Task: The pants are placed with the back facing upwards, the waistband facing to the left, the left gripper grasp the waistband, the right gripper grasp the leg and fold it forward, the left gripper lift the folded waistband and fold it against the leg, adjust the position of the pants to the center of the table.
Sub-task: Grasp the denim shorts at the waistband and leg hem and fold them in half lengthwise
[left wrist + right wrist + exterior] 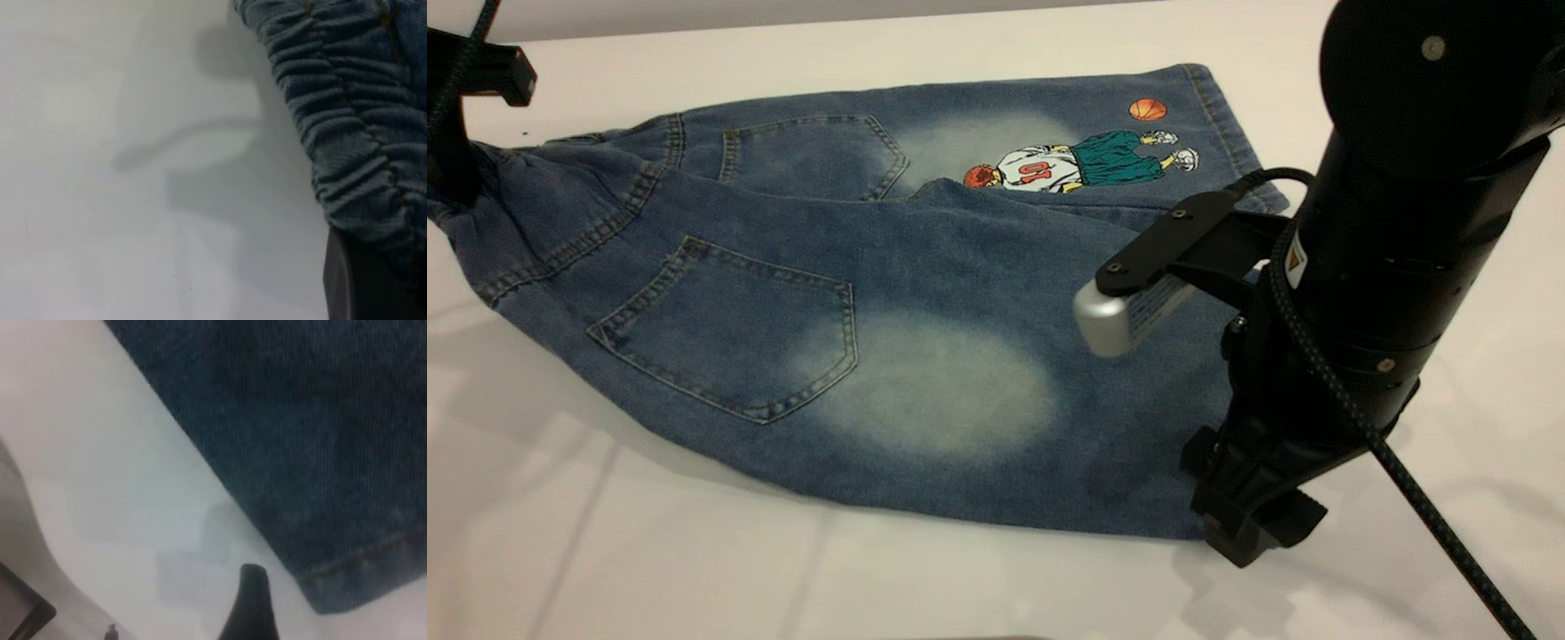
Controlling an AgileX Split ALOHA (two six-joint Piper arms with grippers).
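Note:
My gripper will lift the plain leg over the printed leg (1072,140). The printed leg will stay flat then, because the legs part at the crotch (941,190).
The pants (800,240) lie back up on the white table (694,551), with the waistband to the left. My left gripper (447,169) at the far left edge is shut on the ruffled waistband (347,120), holding that end raised off the table; one dark finger (353,280) shows against the denim. The plain leg (934,391) with its pale oval lies nearest. My right gripper (1240,507) is low at that leg's hem corner (333,593) and stands open. One fingertip (251,587) rests beside the corner on bare table; its other finger is only just in view.
The printed leg (1067,164) lies flat behind the plain one, its hem (1218,124) at the far right. The right arm's wrist camera (1129,311) overhangs the plain leg, and its cable (1405,480) trails to the lower right. White table surrounds the shorts.

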